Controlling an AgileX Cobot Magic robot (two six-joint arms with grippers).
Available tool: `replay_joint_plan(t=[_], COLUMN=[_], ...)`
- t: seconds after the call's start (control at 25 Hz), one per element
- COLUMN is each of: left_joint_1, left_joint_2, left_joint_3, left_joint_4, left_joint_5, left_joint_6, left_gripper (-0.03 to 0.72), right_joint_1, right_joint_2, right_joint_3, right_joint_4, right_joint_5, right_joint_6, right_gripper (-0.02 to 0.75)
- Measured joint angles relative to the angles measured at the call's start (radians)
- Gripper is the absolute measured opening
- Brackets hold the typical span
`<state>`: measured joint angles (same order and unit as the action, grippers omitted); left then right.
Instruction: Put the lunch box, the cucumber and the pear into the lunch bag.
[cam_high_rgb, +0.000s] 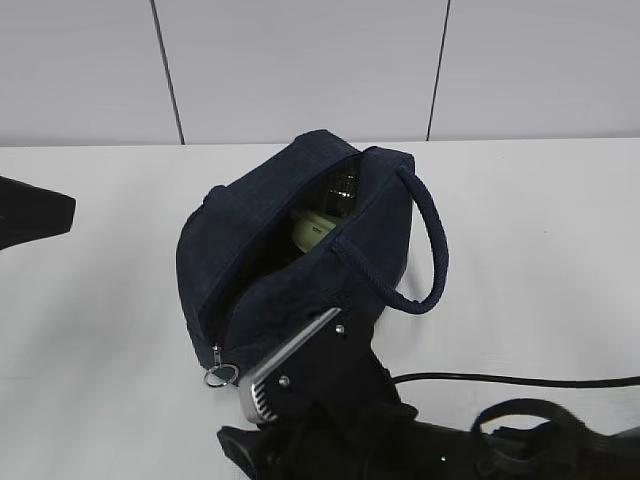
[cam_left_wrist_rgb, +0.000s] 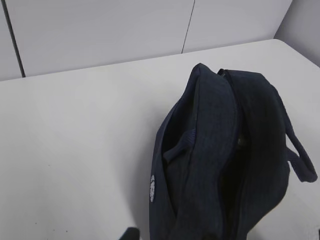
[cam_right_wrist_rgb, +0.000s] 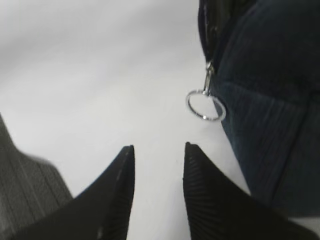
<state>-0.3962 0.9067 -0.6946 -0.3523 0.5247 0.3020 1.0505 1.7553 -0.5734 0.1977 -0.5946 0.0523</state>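
The zipper's metal ring pull (cam_high_rgb: 221, 375) lies broadside, past the open fingers of the robot's right gripper, so next the right gripper moves closer and pinches the ring (cam_right_wrist_rgb: 206, 106) edge-on.
The dark navy lunch bag (cam_high_rgb: 290, 270) lies on the white table with its top zipper open. Inside the opening I see the pale green lid of the lunch box (cam_high_rgb: 312, 230) and, behind it, the glossy dark green cucumber (cam_high_rgb: 341, 190). The pear is hidden or out of view. My right gripper (cam_right_wrist_rgb: 159, 149) is open and empty, just short of the zipper's metal ring pull (cam_right_wrist_rgb: 205, 105) at the bag's near end. In the exterior view that right gripper (cam_high_rgb: 250, 415) sits below the ring pull (cam_high_rgb: 220, 376). My left gripper (cam_high_rgb: 40, 215) hangs at the far left, apart from the lunch bag (cam_left_wrist_rgb: 220, 165).
The bag's rope loop handle (cam_high_rgb: 432, 250) arches off its right side. A black cable (cam_high_rgb: 520, 379) runs along my right arm at the front right. A panelled wall (cam_high_rgb: 300, 60) stands behind the table's far edge.
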Motion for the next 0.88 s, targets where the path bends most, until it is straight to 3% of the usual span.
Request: replay_joint_plan(t=[0.16,0.32,0.6,0.88], left_joint_1=[0.0,0.0,0.0,0.0], left_joint_2=[0.0,0.0,0.0,0.0], left_joint_3=[0.0,0.0,0.0,0.0], left_joint_4=[0.0,0.0,0.0,0.0], left_joint_5=[0.0,0.0,0.0,0.0], left_joint_6=[0.0,0.0,0.0,0.0], left_gripper=[0.239,0.239,0.239,0.239], right_joint_1=[0.0,0.0,0.0,0.0], right_joint_2=[0.09,0.164,0.189,0.193], right_joint_3=[-0.052,-0.093,-0.125,-0.158], right_joint_4=[0.103,0.122,0.206,0.233], right_joint_5=[-0.043,-0.045,-0.054,-0.058], right_joint_6=[-0.017,-0.033,-0.1,-0.126], right_gripper=[0.269,0.276,0.413,0.431])
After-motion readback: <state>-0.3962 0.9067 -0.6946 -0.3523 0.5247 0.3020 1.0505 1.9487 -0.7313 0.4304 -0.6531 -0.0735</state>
